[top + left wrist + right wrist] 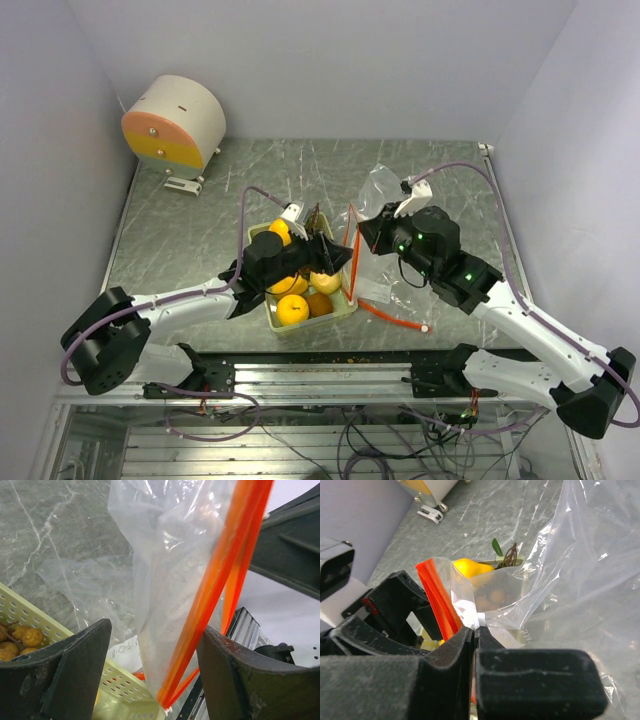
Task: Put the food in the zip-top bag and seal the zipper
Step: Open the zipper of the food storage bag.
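Note:
My right gripper is holding the bag's top edge (465,612). My left gripper should first take the bag's orange zipper strip (355,266), so that my right gripper is free for the yellow fruit.
The clear zip-top bag (385,200) with an orange zipper (352,250) hangs upright just right of the pale green tray (347,308). My right gripper (362,236) is shut on the bag's top edge beside the zipper, as the right wrist view shows (475,624). My left gripper (335,258) is open. The zipper strip (210,605) and the bag wall hang between its fingers (75,670) without being pinched. Yellow-orange fruits (292,308) lie in the tray, partly under my left arm. One yellow fruit (470,567) and brown berries (20,640) also show in the wrist views.
A white drum with an orange and yellow face (175,122) stands at the back left. The metal rail (320,375) runs along the table's near edge. Walls close in the table on the left, back and right.

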`<state>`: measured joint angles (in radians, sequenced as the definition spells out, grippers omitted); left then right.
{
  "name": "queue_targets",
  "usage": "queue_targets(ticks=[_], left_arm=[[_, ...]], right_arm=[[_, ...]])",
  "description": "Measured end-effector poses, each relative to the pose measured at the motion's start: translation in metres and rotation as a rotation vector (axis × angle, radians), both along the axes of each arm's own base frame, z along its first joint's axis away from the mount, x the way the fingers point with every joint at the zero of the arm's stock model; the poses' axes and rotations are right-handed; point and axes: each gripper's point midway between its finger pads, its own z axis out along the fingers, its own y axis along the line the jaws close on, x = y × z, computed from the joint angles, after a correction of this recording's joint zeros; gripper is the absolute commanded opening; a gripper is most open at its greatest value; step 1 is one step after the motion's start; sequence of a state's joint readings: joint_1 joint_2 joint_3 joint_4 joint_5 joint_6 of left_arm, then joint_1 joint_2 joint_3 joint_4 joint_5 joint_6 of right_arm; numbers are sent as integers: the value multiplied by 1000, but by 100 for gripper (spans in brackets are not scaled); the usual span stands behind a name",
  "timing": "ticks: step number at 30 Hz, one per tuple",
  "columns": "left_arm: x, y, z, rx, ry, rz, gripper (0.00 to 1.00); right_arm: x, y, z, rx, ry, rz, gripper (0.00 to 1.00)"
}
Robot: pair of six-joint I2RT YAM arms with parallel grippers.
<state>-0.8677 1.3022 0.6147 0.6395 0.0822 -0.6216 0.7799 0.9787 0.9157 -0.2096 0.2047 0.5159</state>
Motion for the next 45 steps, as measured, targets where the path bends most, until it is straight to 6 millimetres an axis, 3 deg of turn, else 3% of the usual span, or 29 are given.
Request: queue_targets(ticks=[7, 12, 14, 17, 21, 25, 31, 32, 36, 40, 42, 45], left_arm=[[4, 0, 0, -9, -5, 17, 62], [7, -4, -15, 16, 19, 22, 44], [8, -4, -18, 22, 21, 28, 33], [11, -3, -17, 23, 13, 43, 9], [14, 6, -12, 40, 0, 86, 7], [15, 34, 8, 89, -10, 183, 7], [9, 99, 81, 106, -61, 394, 7], [4, 110, 90, 108, -70, 416, 7], [-4, 144, 90, 195, -53, 501, 7], [-4, 187, 93, 288, -27, 653, 7], [-6, 208, 95, 314, -12, 733, 7], [-11, 234, 87, 365, 18, 826, 7]], right_arm=[[-8, 5, 20, 58, -18, 42, 0], [-14, 9, 25, 83, -11, 76, 0], [-16, 10, 29, 91, -9, 88, 0], [-19, 12, 32, 103, -6, 102, 0], [-23, 6, 33, 100, -1, 93, 0], [-19, -5, 28, 66, 5, 33, 0], [-8, -21, 5, -38, 37, -69, 0], [-7, -17, 2, -49, 43, -66, 2], [-3, -1, 0, -56, 36, -9, 46], [-7, 26, 9, -14, -8, 150, 76], [-15, 41, 18, 29, -43, 252, 85], [-29, 55, 32, 86, -100, 369, 86]])
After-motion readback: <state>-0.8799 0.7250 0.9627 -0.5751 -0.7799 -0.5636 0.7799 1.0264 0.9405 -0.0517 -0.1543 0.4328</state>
